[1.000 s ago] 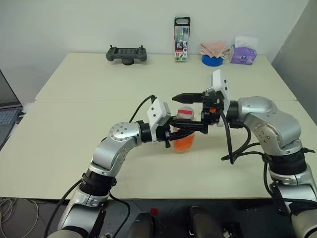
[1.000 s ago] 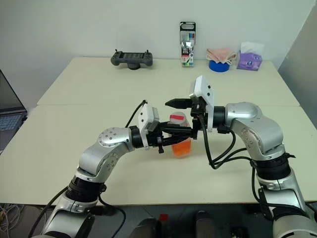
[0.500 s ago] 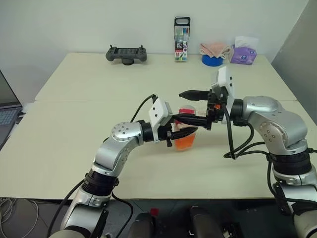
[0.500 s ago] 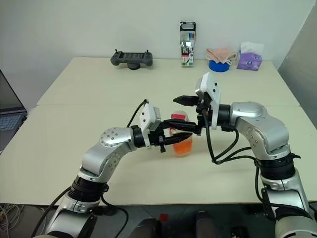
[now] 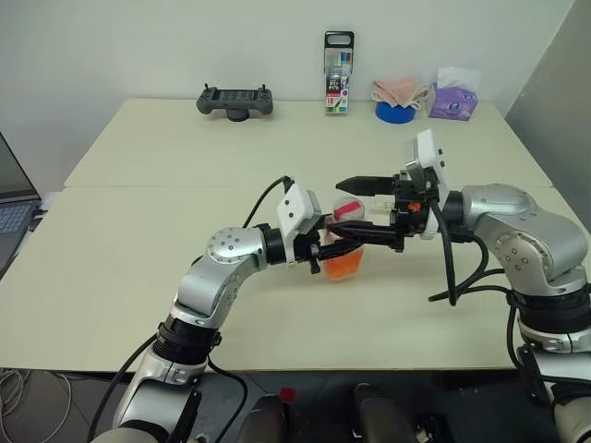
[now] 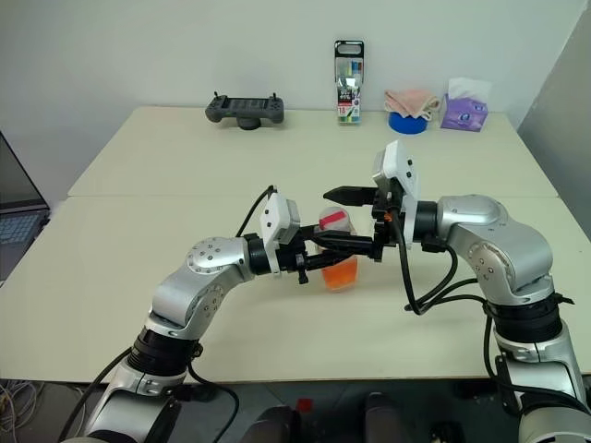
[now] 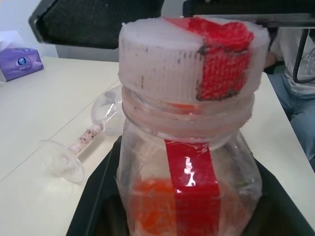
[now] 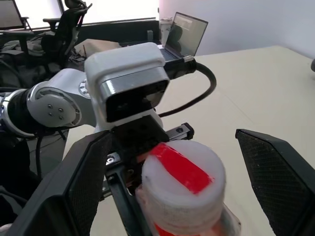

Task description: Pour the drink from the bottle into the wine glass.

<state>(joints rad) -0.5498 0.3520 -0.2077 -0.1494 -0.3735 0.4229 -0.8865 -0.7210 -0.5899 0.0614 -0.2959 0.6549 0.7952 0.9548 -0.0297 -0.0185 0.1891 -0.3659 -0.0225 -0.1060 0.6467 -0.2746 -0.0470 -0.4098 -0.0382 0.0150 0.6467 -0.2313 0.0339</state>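
The cap [image 8: 184,169] is on the bottle's neck [image 7: 188,116] and is in the way of the pour, so my right gripper should first grip the cap, take it off and put it aside.
The bottle [image 5: 343,242] stands upright over the middle of the table, with my left gripper [image 5: 351,244] shut on its body. The orange-red drink [image 5: 343,266] fills its lower part. A red-and-white cap [image 5: 347,209] is on its neck. My right gripper [image 5: 349,211] comes in from the right and is open. Its fingers [image 8: 275,172] stand on either side of the cap without touching it. The wine glass [image 7: 83,140] appears to lie on its side on the table beyond the bottle.
Along the far edge stand a black game controller [image 5: 235,100], a tall marker pack [image 5: 339,74], a blue roll with a pink cloth [image 5: 395,109] and a purple tissue box [image 5: 452,101]. A laptop [image 5: 13,218] sits off the table's left edge.
The right arm's elbow has swung out a little to the right, and its gripper stays open about the cap. The left gripper and the bottle have kept still.
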